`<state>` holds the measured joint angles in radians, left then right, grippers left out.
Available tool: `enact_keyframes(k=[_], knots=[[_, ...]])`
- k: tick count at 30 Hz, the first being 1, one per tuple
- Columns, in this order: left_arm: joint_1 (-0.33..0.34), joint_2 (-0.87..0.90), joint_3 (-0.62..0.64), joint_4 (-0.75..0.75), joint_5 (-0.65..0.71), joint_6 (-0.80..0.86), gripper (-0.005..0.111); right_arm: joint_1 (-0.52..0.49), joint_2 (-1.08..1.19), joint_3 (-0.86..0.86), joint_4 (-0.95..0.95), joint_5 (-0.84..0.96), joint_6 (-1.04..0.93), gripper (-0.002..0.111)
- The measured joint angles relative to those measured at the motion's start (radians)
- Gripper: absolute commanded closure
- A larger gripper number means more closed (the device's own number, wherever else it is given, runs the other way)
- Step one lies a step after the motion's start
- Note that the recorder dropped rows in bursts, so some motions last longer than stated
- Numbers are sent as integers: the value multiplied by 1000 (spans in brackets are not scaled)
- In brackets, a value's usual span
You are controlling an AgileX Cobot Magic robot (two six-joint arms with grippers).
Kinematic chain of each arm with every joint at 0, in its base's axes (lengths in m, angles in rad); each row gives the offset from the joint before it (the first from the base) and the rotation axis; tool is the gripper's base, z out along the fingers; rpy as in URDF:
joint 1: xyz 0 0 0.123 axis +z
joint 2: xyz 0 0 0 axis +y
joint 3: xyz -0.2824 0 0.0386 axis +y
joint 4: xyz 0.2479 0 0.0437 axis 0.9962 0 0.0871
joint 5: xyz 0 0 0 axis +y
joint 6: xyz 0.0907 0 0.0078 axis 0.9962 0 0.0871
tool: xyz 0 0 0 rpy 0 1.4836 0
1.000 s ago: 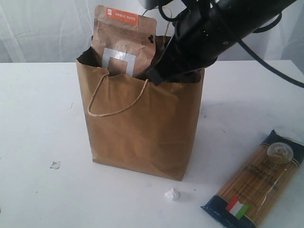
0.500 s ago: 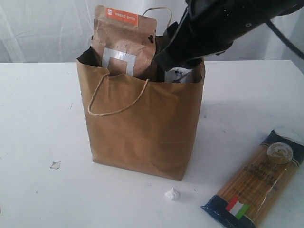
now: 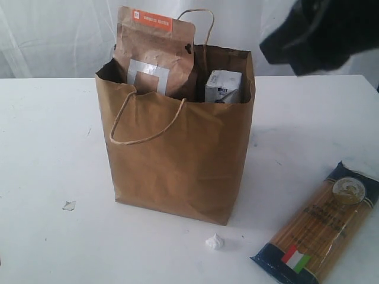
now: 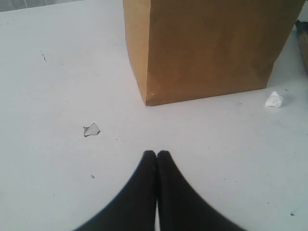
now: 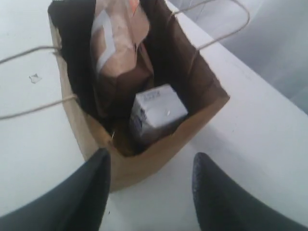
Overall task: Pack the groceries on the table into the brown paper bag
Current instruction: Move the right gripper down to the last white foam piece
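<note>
My gripper will lift the crumpled white wad into the bag, and the wad will stay compact as it goes up, because it is bunched tightly into a small peak.
The brown paper bag [image 3: 177, 160] stands upright mid-table. Inside it the brown-orange pouch [image 3: 155, 53] sticks up above the rim, and the small white-blue carton [image 3: 223, 86] rests beside it; both also show in the right wrist view, pouch [image 5: 115, 62] and carton [image 5: 156, 113]. The long spaghetti packet [image 3: 320, 222] lies flat on the table to the bag's right. My right gripper [image 5: 150, 161] is open and empty, raised above and right of the bag. My left gripper [image 4: 157, 154] is shut on nothing, low over the table [image 4: 57, 86] in front of the bag [image 4: 207, 48]. Jar, bottle and can are not visible.
A small paper scrap [image 3: 69, 205] lies left of the bag, also seen as a scrap [image 4: 91, 129] near my left gripper. A crumpled white wad [image 3: 215, 241] sits in front of the bag. A pale curtain hangs behind the table.
My right arm has lifted out of the bag and swung up to the right, leaving the white-blue carton inside. The left gripper's earlier state is not shown.
</note>
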<state>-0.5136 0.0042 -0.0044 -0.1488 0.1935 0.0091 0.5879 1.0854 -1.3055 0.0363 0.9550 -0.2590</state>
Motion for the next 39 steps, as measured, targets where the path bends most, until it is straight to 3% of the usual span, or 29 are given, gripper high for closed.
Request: enact_keyframes(k=[14,20,25,30,39], knots=[[0,0,0,0,0,0,107,0,-349,340,-29,73,178,59],[0,0,0,0,0,0,107,0,-375,545,23,83,167,59],[0,0,0,0,0,0,107,0,-163,765,236,-258,-75,59],[0,0,0,0,0,0,107,67,143,771,318,-504,-223,59],[0,0,0,0,0,0,107,192,385,771,325,-741,-293,59]])
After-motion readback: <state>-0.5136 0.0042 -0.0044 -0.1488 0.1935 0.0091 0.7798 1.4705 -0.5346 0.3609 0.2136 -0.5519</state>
